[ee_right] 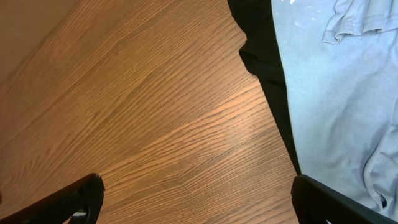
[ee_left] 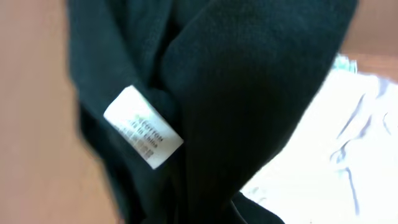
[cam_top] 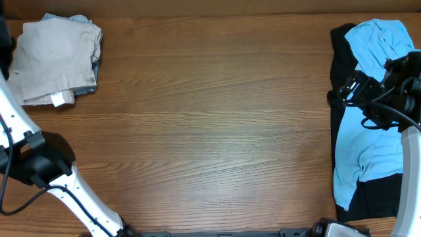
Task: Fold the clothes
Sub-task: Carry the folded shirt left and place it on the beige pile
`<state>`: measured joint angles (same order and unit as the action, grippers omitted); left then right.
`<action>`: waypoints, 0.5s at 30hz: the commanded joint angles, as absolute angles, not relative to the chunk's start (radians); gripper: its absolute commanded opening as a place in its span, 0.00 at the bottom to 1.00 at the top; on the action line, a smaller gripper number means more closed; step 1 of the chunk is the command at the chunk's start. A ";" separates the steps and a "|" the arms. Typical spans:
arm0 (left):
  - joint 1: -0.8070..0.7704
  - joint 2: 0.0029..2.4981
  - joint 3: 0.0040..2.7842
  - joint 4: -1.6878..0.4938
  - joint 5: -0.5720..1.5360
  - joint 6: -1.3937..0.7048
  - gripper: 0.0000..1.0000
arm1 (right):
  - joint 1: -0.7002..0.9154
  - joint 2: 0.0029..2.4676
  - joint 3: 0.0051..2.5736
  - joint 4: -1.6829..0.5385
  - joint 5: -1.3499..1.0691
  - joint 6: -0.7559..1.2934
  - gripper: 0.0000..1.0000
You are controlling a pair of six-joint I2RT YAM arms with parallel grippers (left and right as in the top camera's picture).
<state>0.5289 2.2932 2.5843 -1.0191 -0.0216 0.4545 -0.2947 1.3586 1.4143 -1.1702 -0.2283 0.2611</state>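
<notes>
The black garment (ee_left: 242, 81) in my left gripper is hanging out beyond the outer side of the beige pile. I should move back over the pile (cam_top: 55, 56) and put the garment down there.
A light blue shirt (cam_top: 368, 148) lies spread over a black piece (cam_top: 341, 39) at the table's right edge. My right gripper (cam_top: 341, 92) hovers over their left border, open, with only bare wood between its fingers (ee_right: 74, 199); in the right wrist view the shirt (ee_right: 336, 93) and the black piece (ee_right: 264, 56) lie at the right. A large black garment (ee_left: 249, 93) with a small white label (ee_left: 143, 127) fills the left wrist view. It is bunched right at my left gripper's jaws and hides the fingers. That gripper is outside the overhead view.
A folded beige pile (cam_top: 56, 59) with a small white tag (cam_top: 58, 99) sits at the table's far left corner. The left arm (cam_top: 39, 164) crosses the near left corner. Something white (ee_left: 354, 149) shows behind the black garment.
</notes>
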 commanded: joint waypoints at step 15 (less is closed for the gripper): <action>0.455 2.307 2.416 -0.751 -0.310 0.598 0.04 | -0.296 1.391 1.424 -1.124 -0.210 0.253 1.00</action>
<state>0.4366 2.3077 2.3386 -0.7624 -0.2371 0.6277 -0.2947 1.3678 1.4143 -1.1286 -0.2207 0.2611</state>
